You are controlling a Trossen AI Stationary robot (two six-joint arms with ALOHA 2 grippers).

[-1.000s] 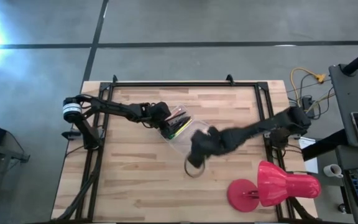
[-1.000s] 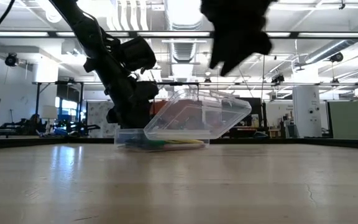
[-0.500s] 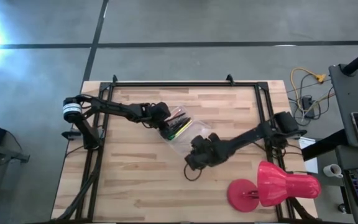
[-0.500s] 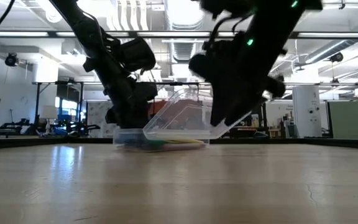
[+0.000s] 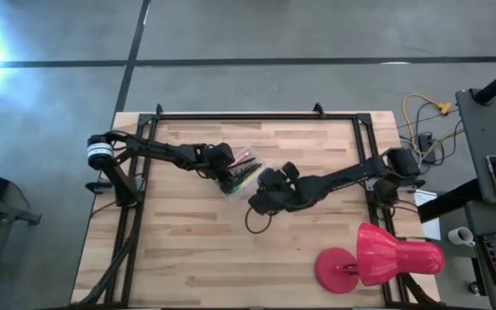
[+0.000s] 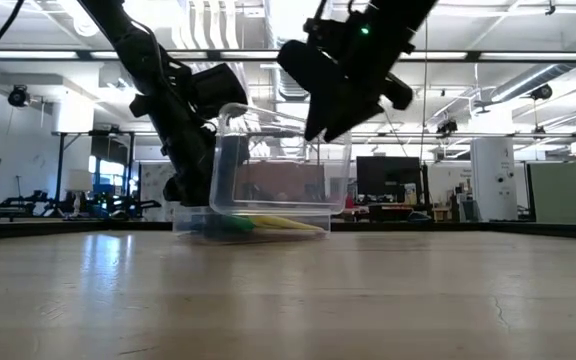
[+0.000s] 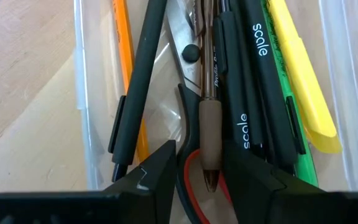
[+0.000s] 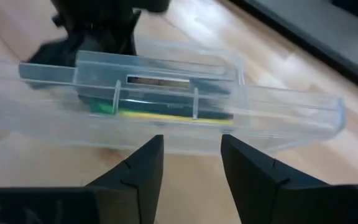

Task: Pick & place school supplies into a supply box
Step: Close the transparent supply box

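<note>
The left gripper's fingers are in among the pens where the lid has to close, so the left gripper should back out before the robot's right gripper swings the lid down.
The clear supply box sits mid-table, its base flat on the wood and its lid standing upright. Inside lie dark pens, an orange pencil, a yellow marker, a green pen and red-handled scissors. My left gripper is open, its fingers down in the box's left end on either side of a brown-grip pen. My right gripper is open at the lid's top edge. My left gripper reaches into the box from the table's left; whether its fingers touch the pen, the scissors' red handle or the box floor, I cannot tell. My right gripper meets the lid's free long edge, which lies across in front of both open fingers. It comes slanting down from the table's right. The lid stands upright on its hinge side.
A big red lamp lies at the table's near right corner. A black metal frame runs along the far and side edges. A dark cable loop hangs below the right arm. Bare wood spreads on the near left.
My right gripper moved toward the table's left and far side, up against the lid. The lid swung from leaning open toward the right to standing upright. The box base and my left gripper stayed in place.
</note>
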